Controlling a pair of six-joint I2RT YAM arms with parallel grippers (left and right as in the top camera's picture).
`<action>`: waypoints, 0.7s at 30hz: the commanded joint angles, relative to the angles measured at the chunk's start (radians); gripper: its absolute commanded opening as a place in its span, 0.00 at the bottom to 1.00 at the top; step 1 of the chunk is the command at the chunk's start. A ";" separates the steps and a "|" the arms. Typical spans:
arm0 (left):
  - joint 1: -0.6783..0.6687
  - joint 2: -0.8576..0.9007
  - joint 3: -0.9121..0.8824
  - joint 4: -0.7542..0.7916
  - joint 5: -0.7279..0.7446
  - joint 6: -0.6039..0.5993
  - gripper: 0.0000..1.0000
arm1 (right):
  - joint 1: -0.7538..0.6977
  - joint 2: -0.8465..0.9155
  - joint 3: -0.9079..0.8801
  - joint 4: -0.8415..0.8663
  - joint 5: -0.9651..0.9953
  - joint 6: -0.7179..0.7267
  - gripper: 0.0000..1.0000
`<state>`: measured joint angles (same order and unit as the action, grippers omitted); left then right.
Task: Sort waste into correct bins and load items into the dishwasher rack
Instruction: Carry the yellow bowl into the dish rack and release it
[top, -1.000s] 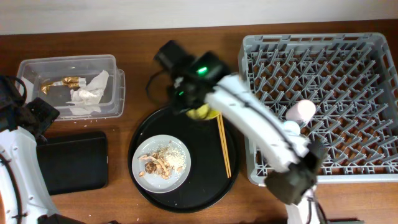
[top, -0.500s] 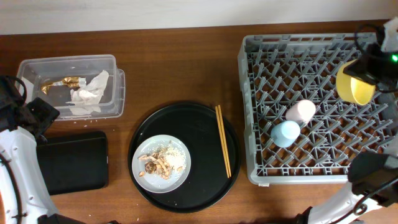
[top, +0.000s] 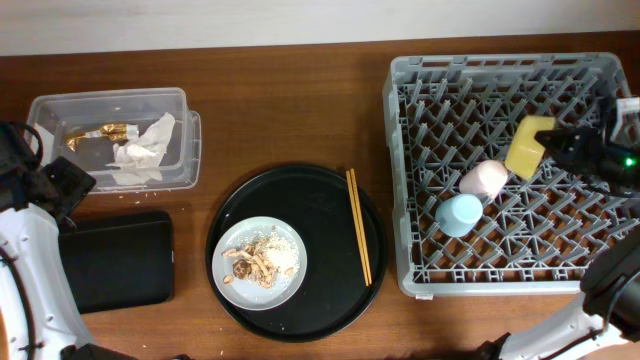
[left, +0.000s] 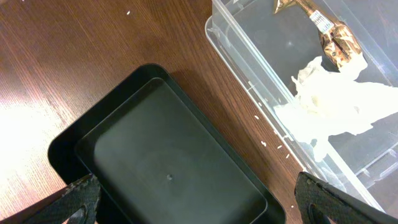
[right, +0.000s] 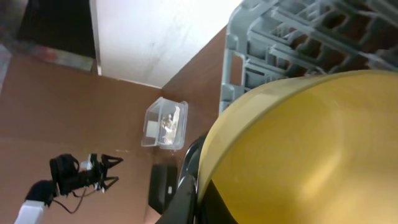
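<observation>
The yellow bowl (top: 527, 148) is on edge over empty rack pegs (top: 535, 193) beside the pink cup, so my right gripper should lower it next and let it go there.
My right gripper (top: 556, 146) is shut on the yellow bowl (top: 527, 147), held on edge over the grey dishwasher rack (top: 400, 180); the bowl fills the right wrist view (right: 311, 149). A pink cup (top: 483, 179) and blue cup (top: 459, 214) lie in the rack. The pale plate (top: 261, 263) with food scraps (top: 252, 263) and the chopsticks (top: 359, 239) sit on the round black tray. The clear box (top: 110, 138) holds the napkin (left: 339, 106) and gold wrapper (left: 329, 37). My left gripper (left: 199, 202) is open over the shallow black tray (left: 168, 168).
The large round black tray (top: 330, 210) lies centre front. The clear box's lid edge (top: 194, 150) juts out on its right. The shallow black tray (top: 115, 260) sits at the front left beside my left arm (top: 30, 250).
My right arm carried the yellow bowl from the round tray to the rack, then lowered and tipped it on edge beside the pink cup. The left arm has not moved.
</observation>
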<state>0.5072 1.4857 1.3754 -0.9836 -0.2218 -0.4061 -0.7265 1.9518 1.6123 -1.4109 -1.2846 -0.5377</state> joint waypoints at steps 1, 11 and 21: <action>0.002 -0.009 0.003 0.002 -0.010 -0.005 0.99 | -0.014 0.024 -0.013 -0.010 -0.021 0.003 0.04; 0.002 -0.009 0.003 0.002 -0.010 -0.005 0.99 | -0.031 0.083 -0.021 -0.010 -0.012 0.061 0.04; 0.002 -0.009 0.003 0.002 -0.010 -0.005 0.99 | -0.198 0.059 -0.021 -0.077 0.123 0.150 0.27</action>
<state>0.5072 1.4857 1.3754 -0.9836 -0.2218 -0.4061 -0.9173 2.0342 1.5982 -1.4624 -1.1854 -0.3912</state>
